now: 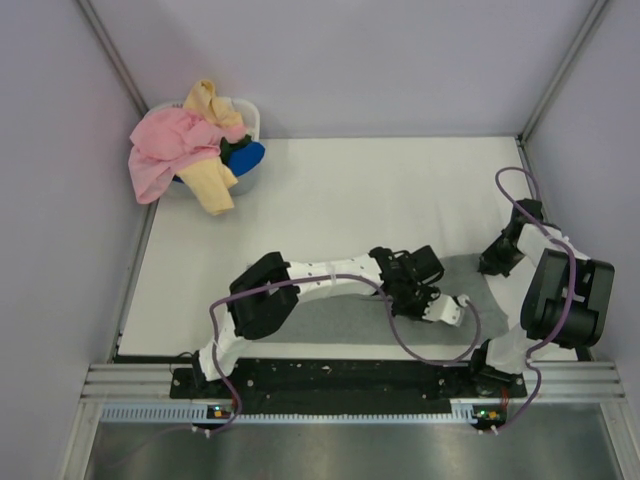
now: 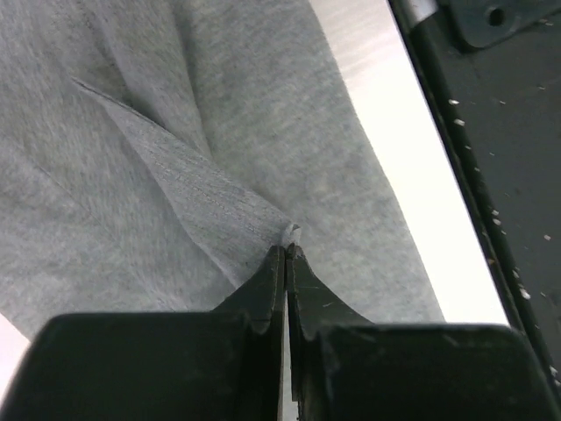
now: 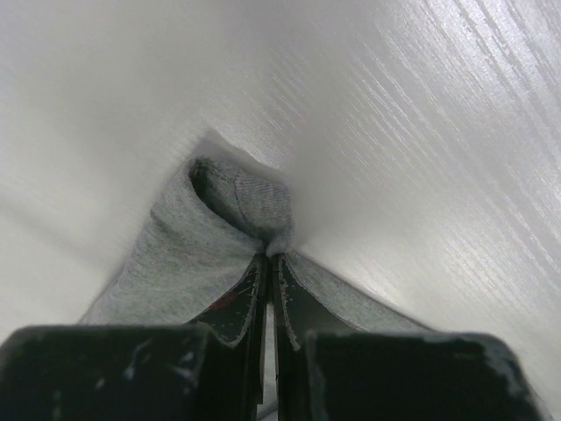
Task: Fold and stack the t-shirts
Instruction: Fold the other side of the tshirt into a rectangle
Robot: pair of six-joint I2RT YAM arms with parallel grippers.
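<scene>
The heather grey t-shirt point(image 1: 340, 320) is lying lengthwise along the near edge of the table, so next I swing its sleeve end point(image 1: 463, 262) toward the back wall with my right gripper before I fold it.
A heather grey t-shirt point(image 1: 350, 318) lies flat at the near middle of the white table. My left gripper point(image 1: 425, 297) is shut on a pinch of its fabric point(image 2: 290, 235) near the near table edge, with creases running off from the pinch. My right gripper point(image 1: 497, 262) is shut on the shirt's hemmed edge point(image 3: 237, 206) at its right end, low over the table. A pink t-shirt point(image 1: 170, 150), a pale yellow one point(image 1: 212, 172) and a blue one point(image 1: 247, 156) hang bunched over the basket at the far left.
A small white basket point(image 1: 248, 120) stands in the far left corner against the wall. Grey walls close in the left, back and right sides. A black base rail point(image 1: 340, 378) runs along the near edge, seen also in the left wrist view point(image 2: 500, 132).
</scene>
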